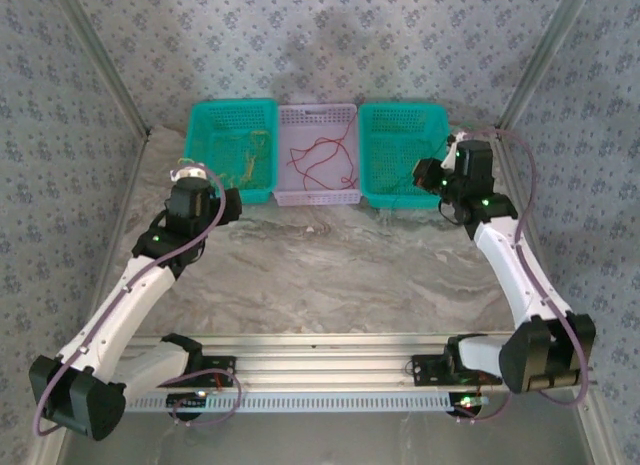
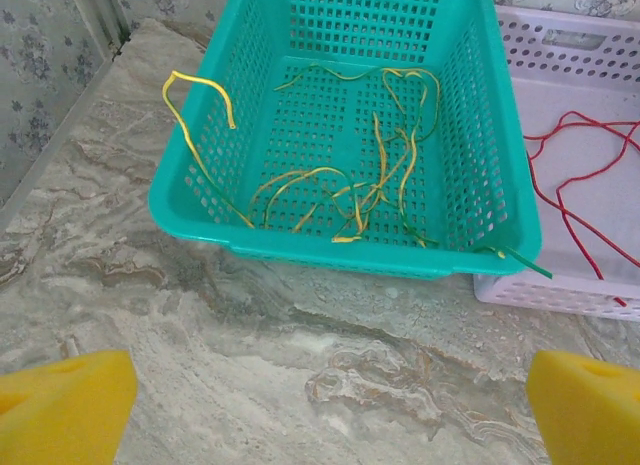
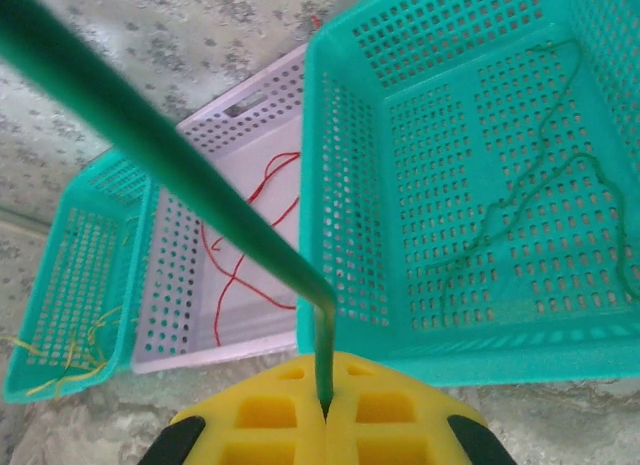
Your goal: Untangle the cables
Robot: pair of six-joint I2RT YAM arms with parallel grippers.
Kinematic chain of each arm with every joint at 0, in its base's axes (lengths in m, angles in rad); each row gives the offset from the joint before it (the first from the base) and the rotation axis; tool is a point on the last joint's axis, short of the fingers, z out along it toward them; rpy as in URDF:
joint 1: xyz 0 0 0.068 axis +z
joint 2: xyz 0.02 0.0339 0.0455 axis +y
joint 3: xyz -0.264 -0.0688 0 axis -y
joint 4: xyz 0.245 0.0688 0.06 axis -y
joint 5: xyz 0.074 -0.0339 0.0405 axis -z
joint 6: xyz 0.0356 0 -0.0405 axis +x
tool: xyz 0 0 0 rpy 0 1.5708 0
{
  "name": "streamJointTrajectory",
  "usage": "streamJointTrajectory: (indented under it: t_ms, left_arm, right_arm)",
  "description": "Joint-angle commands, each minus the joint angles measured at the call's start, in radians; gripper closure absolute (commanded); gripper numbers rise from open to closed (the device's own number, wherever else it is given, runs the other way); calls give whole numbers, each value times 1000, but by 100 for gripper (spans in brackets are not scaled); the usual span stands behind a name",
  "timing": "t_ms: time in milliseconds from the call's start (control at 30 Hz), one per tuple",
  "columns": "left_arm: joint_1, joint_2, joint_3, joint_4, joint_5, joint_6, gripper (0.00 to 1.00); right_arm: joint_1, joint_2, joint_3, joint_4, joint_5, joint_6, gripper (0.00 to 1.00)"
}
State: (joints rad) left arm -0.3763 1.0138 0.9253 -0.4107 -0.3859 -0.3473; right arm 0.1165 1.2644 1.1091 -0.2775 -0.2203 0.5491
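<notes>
The robot's right gripper should keep carrying its green cable over that basket's bottom (image 1: 390, 155) and let go there, since only green cable is lying in the teal basket (image 3: 519, 192) ahead.
Yellow and green cables (image 2: 370, 175) lie tangled in the left teal basket (image 2: 330, 253). One yellow cable (image 2: 190, 110) loops over its left wall, and a green end (image 2: 522, 261) pokes out at its front right corner. Red cables (image 2: 580, 185) lie in the lilac middle basket (image 3: 250, 105). A thin green cable (image 3: 540, 185) rests in the right teal basket (image 3: 430, 340). My right gripper (image 3: 325, 403) is shut on a green cable (image 3: 150, 135) that runs up and left past the camera. My left gripper (image 2: 330, 405) hangs open over bare marble in front of the left basket.
The three baskets stand side by side at the back of the marble table (image 1: 330, 275), against the patterned wall. Slanted metal frame posts (image 1: 110, 75) flank them. The right gripper (image 1: 432, 175) sits at the right basket's front right corner.
</notes>
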Motion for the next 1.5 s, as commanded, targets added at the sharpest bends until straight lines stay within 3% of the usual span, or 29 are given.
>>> streamJointTrajectory:
  t_ms: [0,267,767,1467]
  left_arm:
    - [-8,-24,-11,34,-42,22,0]
    - [-14,-29,-18,37,-63,28,0]
    - [-53,-44,-23,40,-127,61,0]
    - [-78,-46,-31,52,-165,99,0]
  right_arm:
    - [-6,51,70,12,-15,19,100]
    - [-17,213,223,-20,31,-11,100]
    - [-42,578,516,-93,-89,-1,100]
    - [-41,876,758,-212,-86,-77,100]
